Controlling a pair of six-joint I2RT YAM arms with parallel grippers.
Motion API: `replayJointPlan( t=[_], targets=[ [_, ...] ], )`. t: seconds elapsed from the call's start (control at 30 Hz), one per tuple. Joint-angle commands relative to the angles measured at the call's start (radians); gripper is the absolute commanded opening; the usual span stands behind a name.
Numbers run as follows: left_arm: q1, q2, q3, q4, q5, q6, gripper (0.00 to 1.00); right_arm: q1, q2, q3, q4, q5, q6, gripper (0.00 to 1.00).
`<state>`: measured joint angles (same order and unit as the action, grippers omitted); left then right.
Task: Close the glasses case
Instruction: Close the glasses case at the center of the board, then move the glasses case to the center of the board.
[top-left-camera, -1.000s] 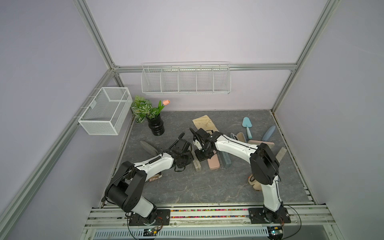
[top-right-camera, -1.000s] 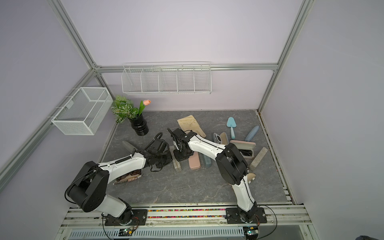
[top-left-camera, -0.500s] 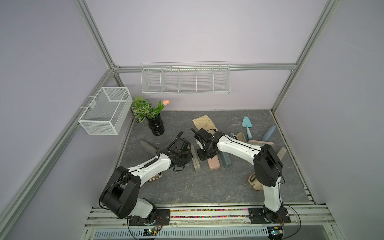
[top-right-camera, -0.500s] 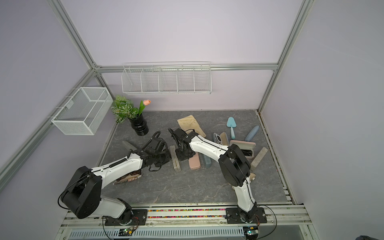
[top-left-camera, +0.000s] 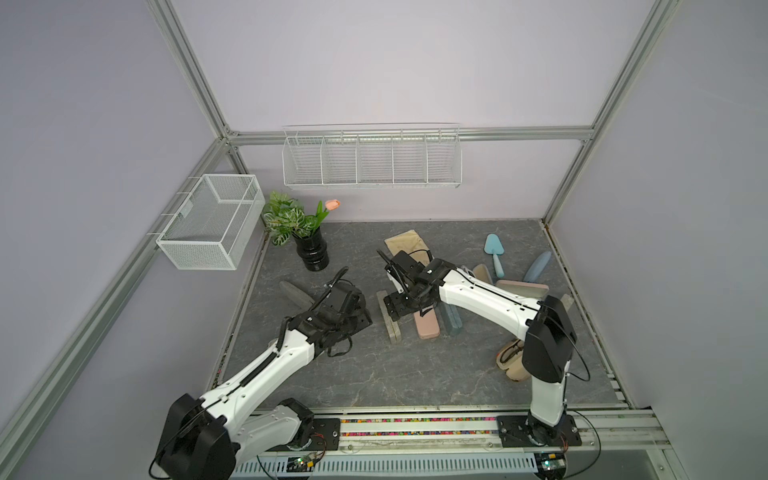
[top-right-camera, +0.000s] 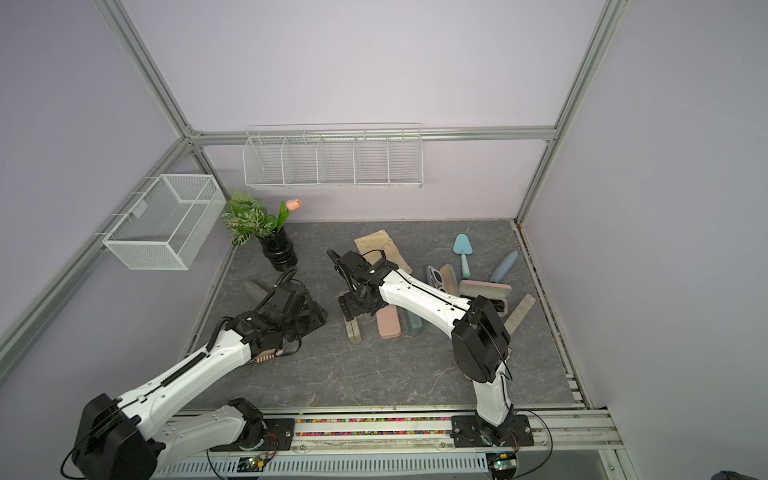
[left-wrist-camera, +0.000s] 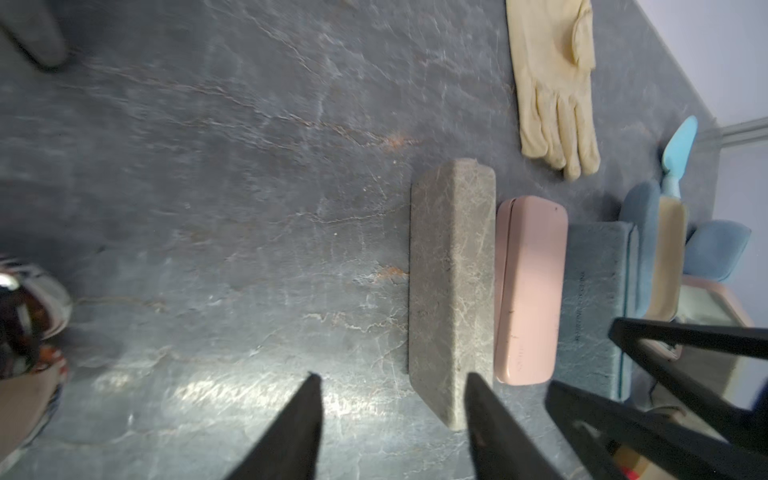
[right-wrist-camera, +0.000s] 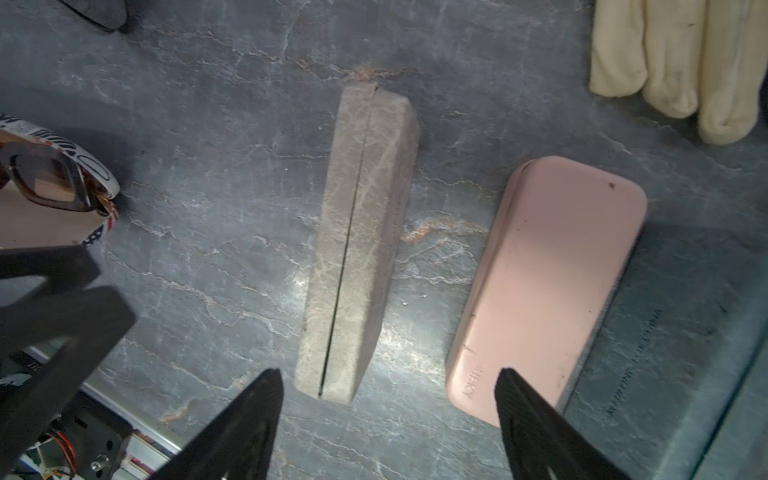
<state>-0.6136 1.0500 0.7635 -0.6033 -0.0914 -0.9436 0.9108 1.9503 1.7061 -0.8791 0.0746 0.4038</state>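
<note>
The grey case's seam shows a dark gap at its near end (right-wrist-camera: 326, 364), so the robot's right gripper should squeeze the case shut (right-wrist-camera: 350, 248) and move it against the pink case.
The glasses case (top-left-camera: 393, 331) (top-right-camera: 353, 331) is a grey marbled case standing on its long edge mid-table. Its lid is down, and only a thin dark seam shows in the right wrist view (right-wrist-camera: 357, 249). My right gripper (top-left-camera: 395, 308) (right-wrist-camera: 388, 370) hovers over the case's far half, open wide, with nothing between its fingers. My left gripper (top-left-camera: 362, 321) (left-wrist-camera: 390, 376) is open just left of the case and holds nothing. In the left wrist view the case (left-wrist-camera: 451, 282) lies ahead, and one fingertip (left-wrist-camera: 473, 386) overlaps its near corner.
A pink case (top-left-camera: 426, 327) and a teal case (top-left-camera: 452, 323) lie right of the grey one. A cream glove (top-left-camera: 405, 245), blue trowel (top-left-camera: 495, 253), further cases (top-left-camera: 521, 289) and a potted plant (top-left-camera: 311, 249) stand behind. Sunglasses in an open case (right-wrist-camera: 54, 183) lie under the left arm.
Both grippers, shut a second ago, have opened. The left gripper has drawn back a little to the left of the case. The case stands as before.
</note>
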Motion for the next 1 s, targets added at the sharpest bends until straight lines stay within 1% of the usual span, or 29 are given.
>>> replayJointPlan(
  t=[0.0,0.03,0.17,0.27,0.37,0.5,0.6,0.7,0.83,0.97],
  targets=[
    [0.010,-0.138,-0.035,-0.154,-0.116,-0.028,0.67,0.014,0.061,0.036,-0.045,-0.024,-0.003,0.84],
    [0.015,-0.181,-0.041,-0.178,-0.128,-0.037,0.69,0.016,0.075,0.048,-0.049,-0.030,-0.001,0.84],
    [0.044,-0.331,-0.046,-0.312,-0.159,-0.074,0.70,0.022,0.139,0.092,-0.066,-0.049,-0.006,0.84],
    [0.049,-0.399,-0.051,-0.399,-0.183,-0.100,0.70,0.021,0.178,0.117,-0.071,-0.055,-0.008,0.84],
    [0.049,-0.445,-0.069,-0.441,-0.186,-0.116,0.70,0.021,0.206,0.133,-0.070,-0.044,-0.008,0.81],
    [0.049,-0.478,-0.098,-0.464,-0.179,-0.130,0.70,0.020,0.224,0.133,-0.071,-0.035,-0.002,0.67],
    [0.049,-0.485,-0.107,-0.465,-0.179,-0.132,0.70,0.017,0.227,0.128,-0.070,-0.029,0.005,0.52],
    [0.049,-0.482,-0.106,-0.459,-0.179,-0.130,0.70,0.013,0.223,0.121,-0.070,-0.011,0.013,0.43],
    [0.049,-0.466,-0.101,-0.441,-0.180,-0.127,0.70,0.000,0.204,0.095,-0.070,0.013,0.028,0.36],
    [0.049,-0.439,-0.098,-0.418,-0.177,-0.120,0.70,-0.016,0.170,0.048,-0.070,0.039,0.043,0.34]
  ],
)
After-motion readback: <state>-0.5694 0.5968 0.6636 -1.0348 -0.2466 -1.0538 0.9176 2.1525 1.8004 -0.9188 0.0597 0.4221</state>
